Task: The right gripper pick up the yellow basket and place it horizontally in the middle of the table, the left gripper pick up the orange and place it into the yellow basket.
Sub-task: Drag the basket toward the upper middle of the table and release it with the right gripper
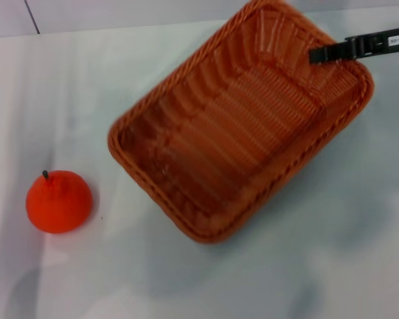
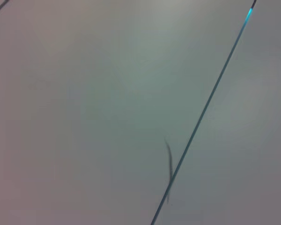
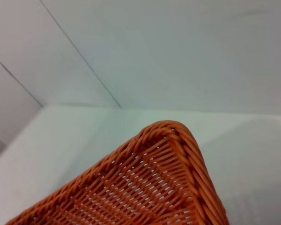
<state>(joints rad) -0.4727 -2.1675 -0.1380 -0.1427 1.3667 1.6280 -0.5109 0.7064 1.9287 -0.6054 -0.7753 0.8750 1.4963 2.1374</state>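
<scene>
The orange-brown basket is hanging diagonally to the table's far edge. My right gripper should turn the basket's long side along that edge before putting the basket down.
The basket, orange-brown and woven, hangs diagonally above the white table in the head view. The whole basket is raised, with a soft shadow spread on the table below it. My right gripper reaches in from the right, one black finger lying inside the basket's far right rim, gripping it. The right wrist view shows a corner of the basket close up. The orange, with a short dark stem, sits on the table at the near left, apart from the basket. My left gripper is out of view.
The left wrist view shows only a plain pale surface crossed by a thin dark line. The table's far edge meets a pale wall behind the basket.
</scene>
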